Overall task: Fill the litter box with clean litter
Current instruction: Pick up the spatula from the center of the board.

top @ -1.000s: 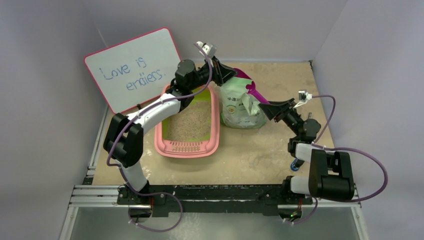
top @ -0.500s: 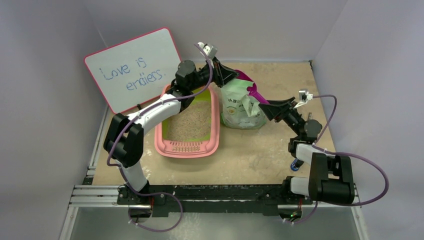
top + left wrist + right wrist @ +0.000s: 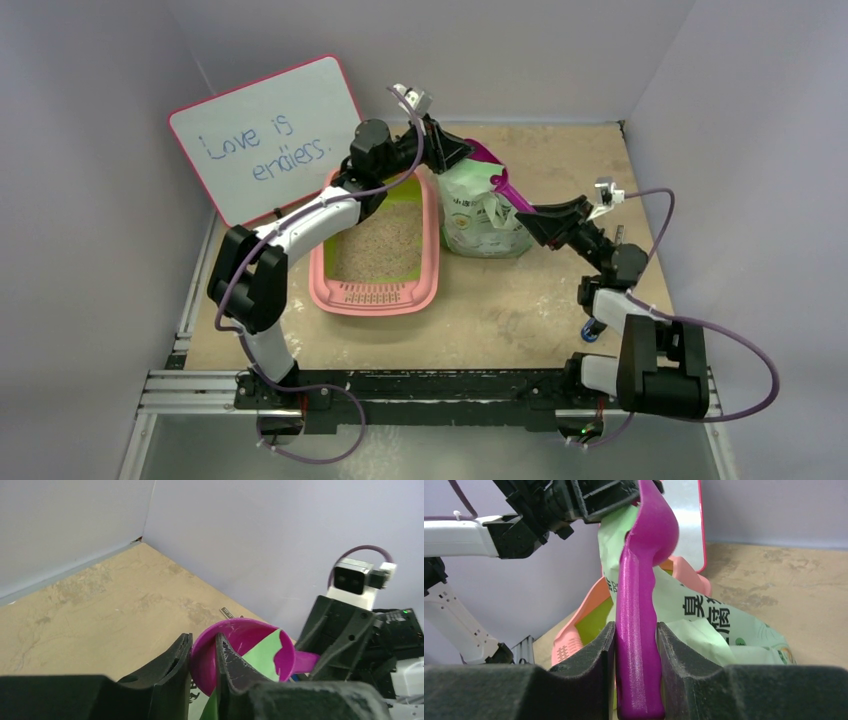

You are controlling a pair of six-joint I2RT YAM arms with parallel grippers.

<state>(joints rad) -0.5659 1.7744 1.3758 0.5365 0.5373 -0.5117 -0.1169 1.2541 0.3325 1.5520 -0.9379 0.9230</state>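
My right gripper should pull the scoop's bowl (image 3: 483,151) free, since the bowl is caught at my left gripper and the bag's flap, before dipping into the bag's opening.
The pink litter box (image 3: 372,300) lies left of centre with beige granules (image 3: 380,245) in it; its pink rim (image 3: 574,625) also shows in the right wrist view. Clean litter is in view. A magenta scoop (image 3: 503,180) hangs over the top of the pale green bag (image 3: 480,215). My left gripper (image 3: 462,152) (image 3: 203,637) is shut on the rim of the scoop's bowl (image 3: 235,635), one finger inside and one outside. A flap of the bag lies in the bowl. My right gripper (image 3: 525,213) (image 3: 635,626) is shut on the scoop's handle (image 3: 636,605).
A whiteboard (image 3: 265,140) with handwriting leans against the back left wall behind the litter box. The bag (image 3: 704,615) stands just right of the box. Grey walls close the table on three sides.
My right gripper's jaws have closed in on the scoop's handle and the right arm has shifted slightly left. The left arm and the scoop have barely moved.
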